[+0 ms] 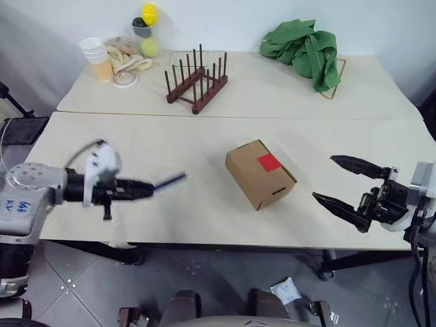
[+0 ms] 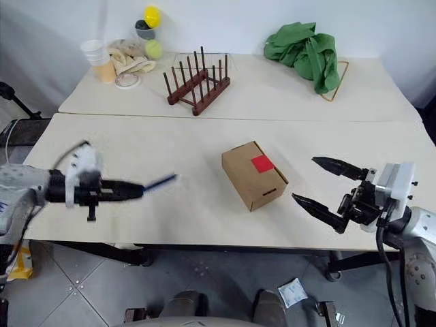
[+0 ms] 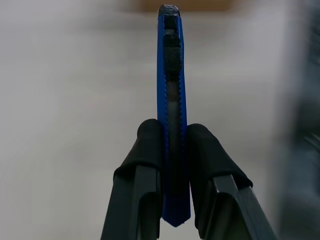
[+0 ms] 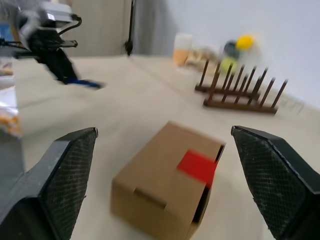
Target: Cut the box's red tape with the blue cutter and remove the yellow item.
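The red tape (image 4: pixel 198 166) goes across the dark gap (image 4: pixel 202 204) along the box's edge, so my cut will split the tape there and let the box's flap loose.
The brown cardboard box (image 1: pixel 261 175) lies closed in the middle of the near table, with the small red tape (image 1: pixel 269 162) square on its top and a slot in its near side. To its left, above the table, my left gripper (image 1: pixel 145 189) is shut on the blue cutter (image 1: pixel 169 182), whose tip points toward the box; the left wrist view shows the cutter (image 3: pixel 171 100) pinched between both pads. My right gripper (image 1: pixel 343 182) hovers open to the right of the box, fingers spread wide and aimed at it. The yellow ball is in view.
On the far table stand a wooden peg rack (image 1: pixel 197 82), a heap of green cloth (image 1: pixel 304 48), stacked cups (image 1: pixel 97 57), and the yellow ball (image 1: pixel 150 13) and tennis ball (image 1: pixel 149 47) at the back left. A seam divides the two tables.
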